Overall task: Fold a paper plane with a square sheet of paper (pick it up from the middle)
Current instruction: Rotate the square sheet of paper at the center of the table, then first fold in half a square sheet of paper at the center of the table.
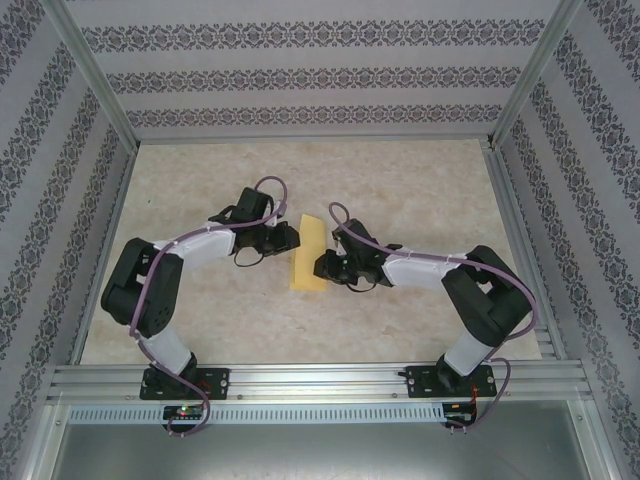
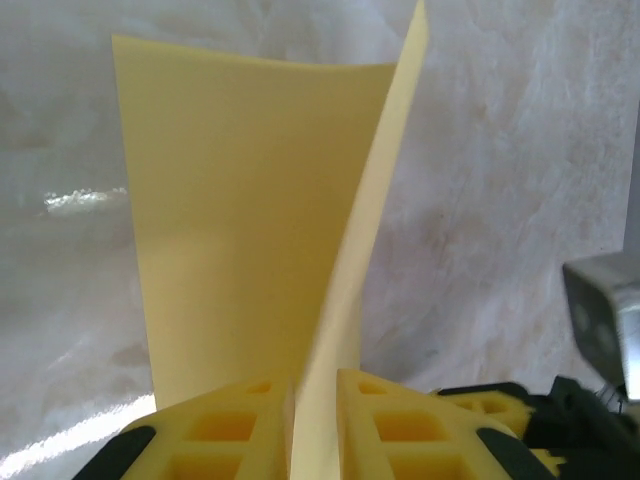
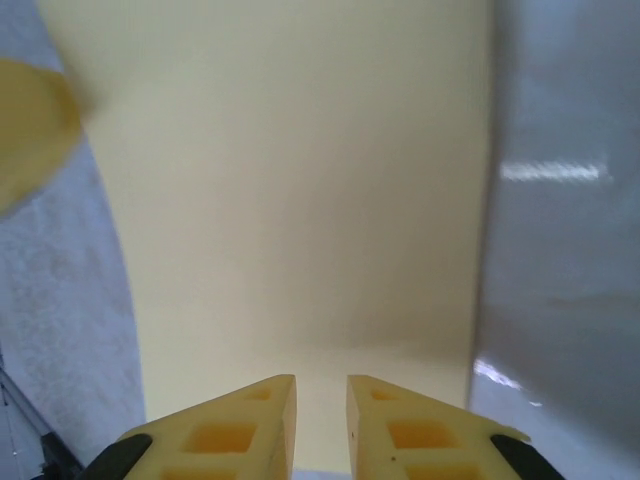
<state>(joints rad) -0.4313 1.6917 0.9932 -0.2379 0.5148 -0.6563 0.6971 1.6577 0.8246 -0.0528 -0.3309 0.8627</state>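
My left gripper's fingers are holding the paper's flap (image 2: 362, 225) upright, so I should let go of it and press it down onto the paper's lower layer (image 2: 235, 220) while my right gripper creases the fold.
The square sheet of paper (image 1: 309, 255) is folded into a narrow yellow strip at the middle of the table, between my two grippers. My left gripper (image 1: 290, 238) meets its left edge. In the left wrist view one layer (image 2: 240, 200) lies flat. The other flap (image 2: 375, 220) stands up and runs back through the narrow gap of the left gripper (image 2: 315, 385), whose jaws stand slightly apart around it. My right gripper (image 1: 322, 266) is at the strip's right edge. In its wrist view the right gripper (image 3: 321, 385) is a little open, with the paper (image 3: 290, 200) spread flat ahead of it.
The table (image 1: 400, 190) is pale marbled board, fenced by aluminium rails and patterned walls. Part of the right arm's wrist (image 2: 605, 310) shows at the right of the left wrist view. A blurred yellow finger (image 3: 30, 120) sits at the upper left of the right wrist view.
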